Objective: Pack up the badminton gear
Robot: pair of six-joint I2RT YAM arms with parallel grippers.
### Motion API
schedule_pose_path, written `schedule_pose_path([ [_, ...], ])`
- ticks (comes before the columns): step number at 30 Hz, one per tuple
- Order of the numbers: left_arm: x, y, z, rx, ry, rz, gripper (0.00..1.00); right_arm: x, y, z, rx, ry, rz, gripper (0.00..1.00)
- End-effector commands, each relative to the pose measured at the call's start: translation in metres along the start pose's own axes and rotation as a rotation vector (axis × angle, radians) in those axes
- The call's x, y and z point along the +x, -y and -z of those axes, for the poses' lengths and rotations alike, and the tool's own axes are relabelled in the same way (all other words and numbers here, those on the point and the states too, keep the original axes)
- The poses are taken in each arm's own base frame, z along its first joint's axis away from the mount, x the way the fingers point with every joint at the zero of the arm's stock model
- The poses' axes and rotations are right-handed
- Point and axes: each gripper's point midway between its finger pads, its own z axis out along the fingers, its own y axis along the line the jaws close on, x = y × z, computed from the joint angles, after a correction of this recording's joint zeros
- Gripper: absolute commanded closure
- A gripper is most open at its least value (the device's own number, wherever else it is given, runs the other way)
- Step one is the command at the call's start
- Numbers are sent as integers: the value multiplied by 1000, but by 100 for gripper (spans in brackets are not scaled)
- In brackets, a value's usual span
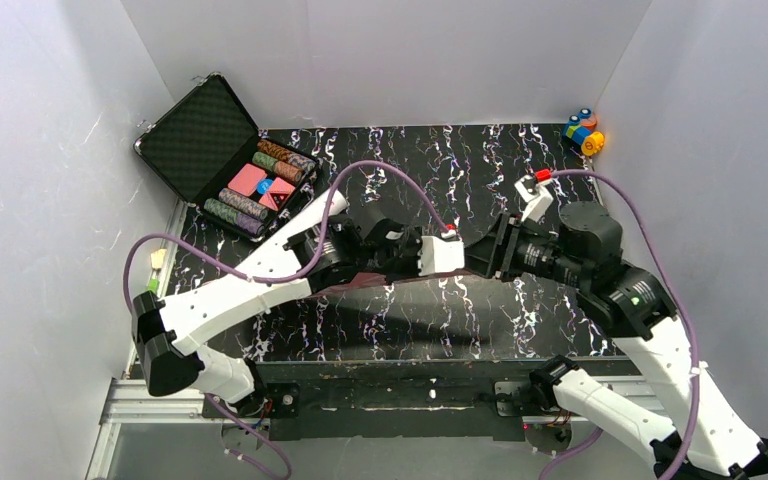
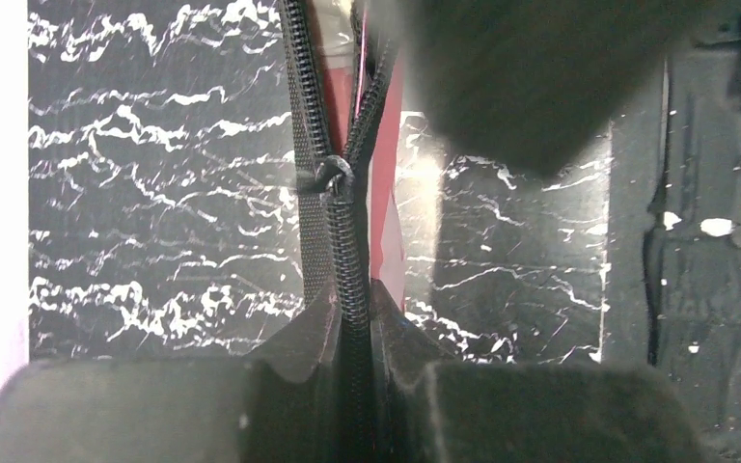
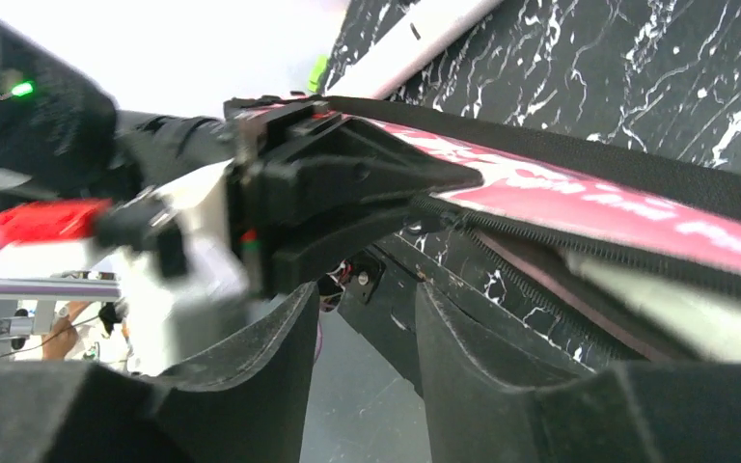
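My right gripper's wrist is over the zipper's gaping end (image 3: 651, 294), so next my left gripper pulls the bag (image 1: 357, 283) back until my right gripper's fingers face that end of the zipper.
The pink bag (image 3: 589, 198) with white lettering is held edge-up over the table; in the top external view only a dark pink strip of the bag (image 1: 355, 287) shows under the left arm. My left gripper (image 2: 355, 333) is shut on the bag's closed black zipper, just below the slider (image 2: 333, 178). It meets the right arm at mid-table (image 1: 466, 260). My right gripper (image 3: 362, 323) is open with nothing between its fingers, close beside the left gripper's fingers (image 3: 347, 188). Past the slider the zipper gapes, and a white piece (image 3: 675, 309) shows inside. Rackets, shuttlecock and tube cannot be made out.
An open black case (image 1: 200, 125) with striped poker chips stands at the back left. Small coloured toys (image 1: 585, 130) lie in the back right corner. White walls close in on three sides, and a metal rail (image 1: 360, 395) runs along the near edge.
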Motion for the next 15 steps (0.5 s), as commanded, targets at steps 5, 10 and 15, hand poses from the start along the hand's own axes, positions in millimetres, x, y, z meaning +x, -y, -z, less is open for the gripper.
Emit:
schedule_pose_path([
  [5,-28,-57,62,-241,95,32,100,-25,-15,47,56,158,90,42],
  [10,-34,-68,85,-280,139,60,100,-61,6,94,276,391,95,60],
  [15,-42,-57,110,-260,203,49,100,-96,34,119,527,534,113,79],
])
